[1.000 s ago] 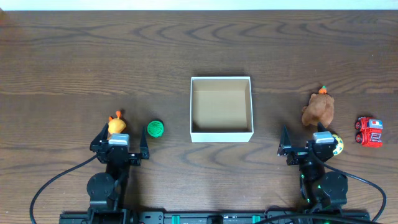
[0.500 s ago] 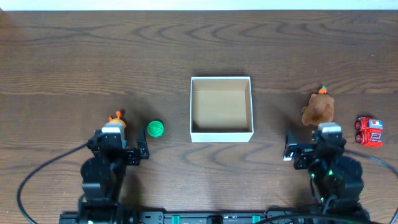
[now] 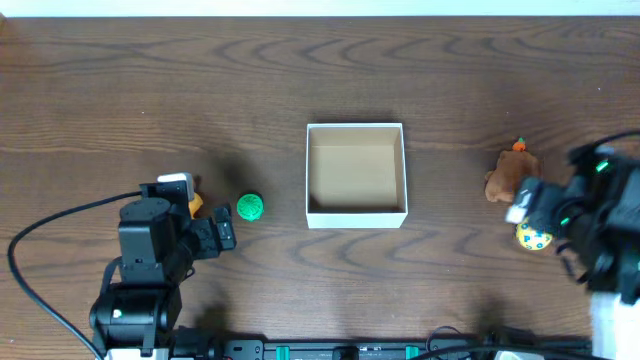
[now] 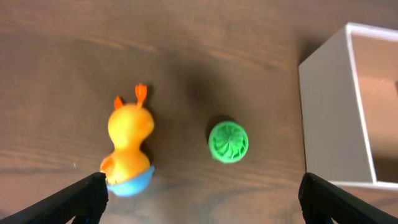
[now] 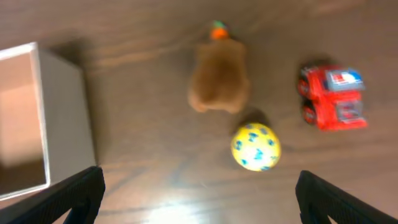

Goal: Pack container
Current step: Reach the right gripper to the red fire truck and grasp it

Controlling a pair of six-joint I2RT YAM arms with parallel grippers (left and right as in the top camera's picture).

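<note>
The red toy truck is standing away from the yellow ball (image 5: 255, 147), so the robot's right gripper keeps heading toward the truck (image 5: 336, 99) until its open fingers are on both sides of the truck's body.
The container (image 3: 356, 128), a square white-walled box with a tan inside, stands open and empty at the table's middle. It shows at the right edge of the left wrist view (image 4: 329, 118) and the left edge of the right wrist view (image 5: 62, 118). My left gripper (image 3: 195, 222) is open and empty above the table, with an orange duck (image 4: 129, 140) and a green ball (image 4: 227, 141) ahead of its jaws (image 4: 202, 196). My right gripper (image 3: 548, 215) is open, empty and blurred, above a yellow ball (image 5: 255, 146) that lies ahead of its jaws (image 5: 199, 193).
A brown plush toy (image 5: 219, 78) lies right of the container, also in the overhead view (image 3: 508, 172). A red toy truck (image 5: 333, 99) sits right of it, hidden under my right arm in the overhead view. The duck (image 3: 195, 205), green ball (image 3: 249, 207) and yellow ball (image 3: 533, 237) lie on the wood.
Both arms have risen from their rest pose. The left arm swung left. The right arm swung right, covering the red truck and uncovering the yellow ball. The toys have not moved.
</note>
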